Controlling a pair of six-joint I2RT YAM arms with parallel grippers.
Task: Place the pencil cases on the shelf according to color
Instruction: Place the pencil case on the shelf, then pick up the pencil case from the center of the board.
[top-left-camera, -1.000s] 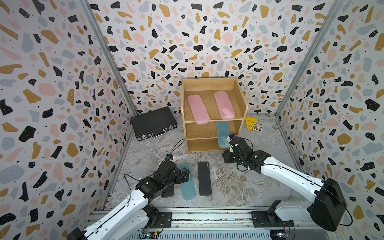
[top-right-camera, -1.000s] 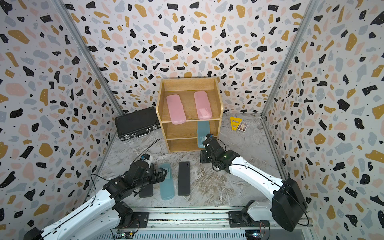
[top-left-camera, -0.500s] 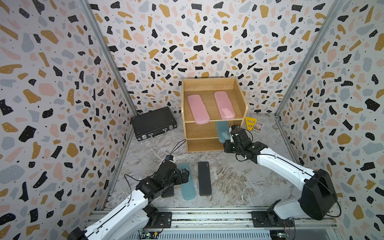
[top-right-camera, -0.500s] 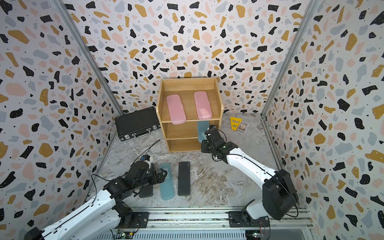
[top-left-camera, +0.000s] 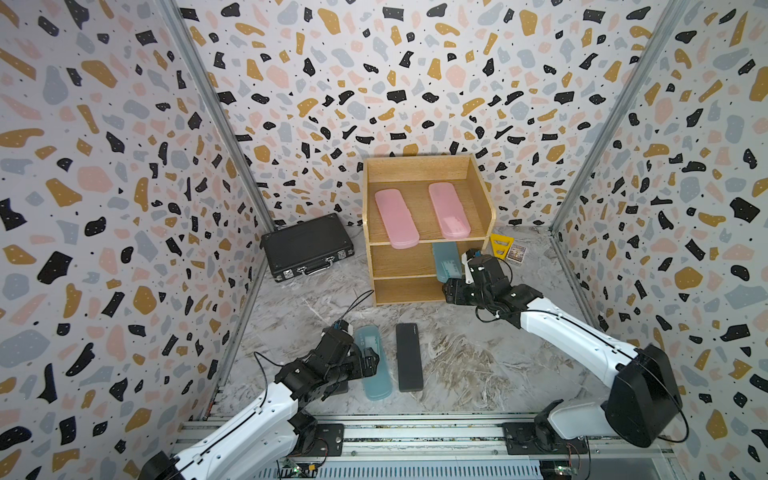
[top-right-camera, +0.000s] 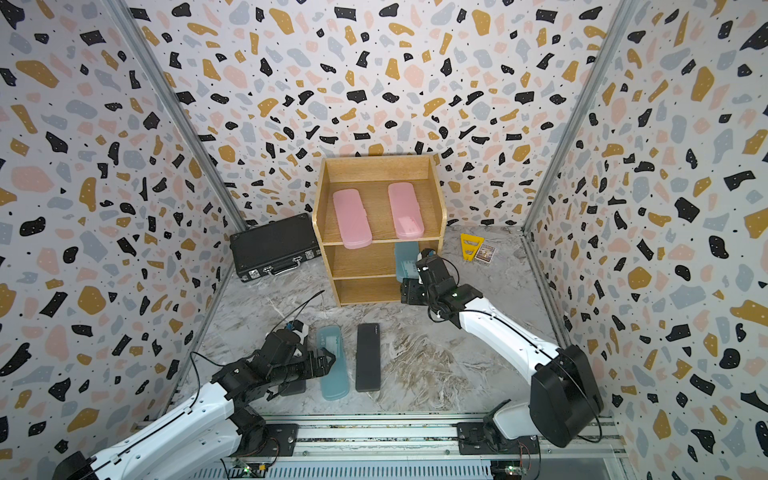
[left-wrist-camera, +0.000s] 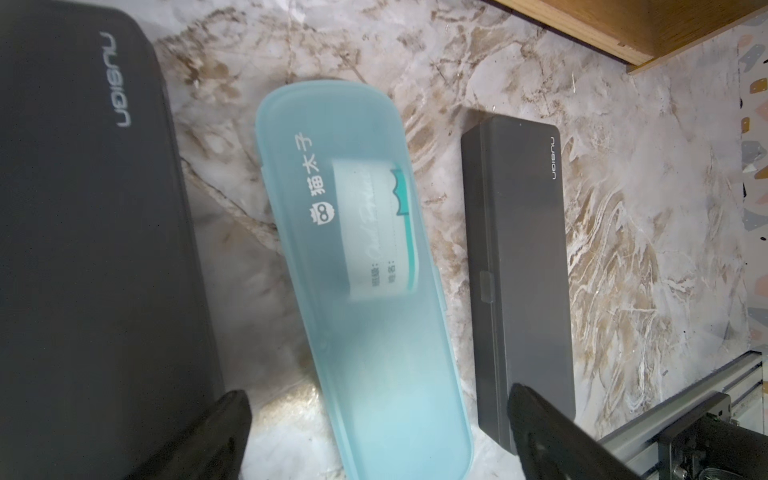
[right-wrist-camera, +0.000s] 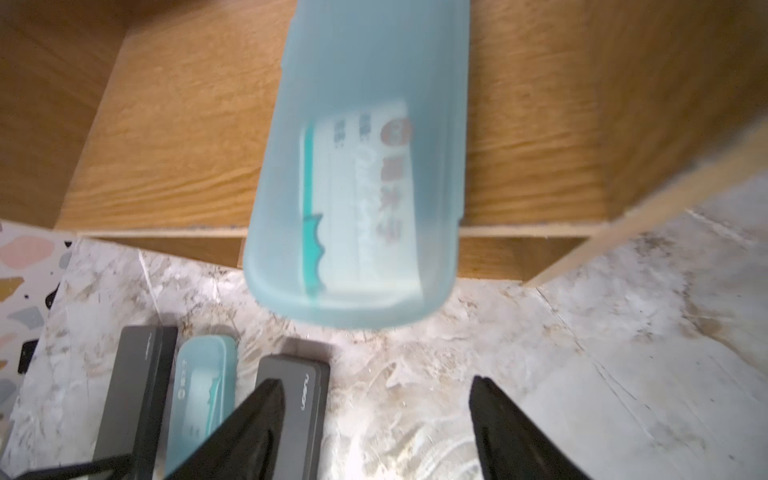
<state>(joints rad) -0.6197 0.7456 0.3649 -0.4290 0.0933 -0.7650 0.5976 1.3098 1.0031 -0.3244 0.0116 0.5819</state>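
The robot's left gripper blocks the space over the teal case (top-left-camera: 381, 369) on the floor, so it should move left and let the right gripper take the teal case's near end (top-left-camera: 377, 390).
The wooden shelf (top-left-camera: 484, 199) (top-right-camera: 318, 208) holds two pink pencil cases (top-left-camera: 396, 218) (top-left-camera: 449, 210) on its top tier. A teal case (top-left-camera: 446, 259) (right-wrist-camera: 357, 166) lies on the middle tier at the right, its near end past the front edge. My right gripper (top-left-camera: 459, 282) (right-wrist-camera: 374, 384) stands open just in front of it, holding nothing. On the floor lie a teal case (top-left-camera: 376, 382) (left-wrist-camera: 353, 249) and a black case (top-left-camera: 408, 357) (left-wrist-camera: 519, 270). Another black case (left-wrist-camera: 83, 249) is mostly under my left arm. My left gripper (top-left-camera: 365, 357) (left-wrist-camera: 378, 395) hangs open over the floor teal case.
A black briefcase (top-left-camera: 307, 245) (top-right-camera: 274, 245) lies left of the shelf by the wall. A yellow card (top-left-camera: 498, 243) and a small box (top-left-camera: 515, 252) lie right of the shelf. Patterned walls close in on three sides; a metal rail (top-left-camera: 415, 432) runs along the front.
My right gripper pushed the teal case further in on the middle tier, then opened and let it go there. The left arm has moved down.
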